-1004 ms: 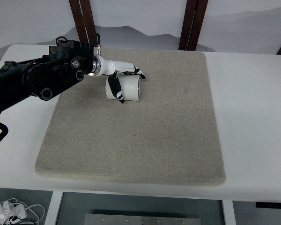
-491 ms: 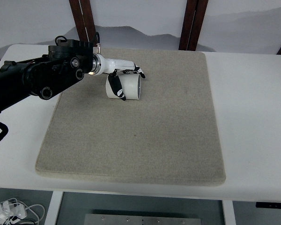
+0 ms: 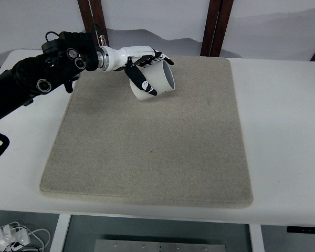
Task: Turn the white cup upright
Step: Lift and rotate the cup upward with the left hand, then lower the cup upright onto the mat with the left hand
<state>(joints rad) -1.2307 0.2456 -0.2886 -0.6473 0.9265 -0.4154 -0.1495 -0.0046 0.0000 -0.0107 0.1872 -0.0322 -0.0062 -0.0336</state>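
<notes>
My left gripper is holding the white cup at a slant with its opening (image 3: 168,75) toward one side, so next I turn the cup's opening up before I lower the cup onto the grey mat (image 3: 139,107).
A white cup (image 3: 156,81) is held above the far part of the grey mat (image 3: 152,147), tilted with its open mouth facing right and a little up. My left hand (image 3: 146,67) is shut on the cup, its thumb across the near side and its fingers over the top. The left arm (image 3: 42,79) comes in from the left edge. The right arm is out of view.
The mat lies on a white table (image 3: 283,131). Two dark wooden posts (image 3: 215,26) stand behind the table's far edge. Cables lie on the floor at the bottom left (image 3: 16,236).
The left hand closed on the cup lying on the mat, lifted it up and to the right, and began turning its mouth upward. The arm rose and swung back.
</notes>
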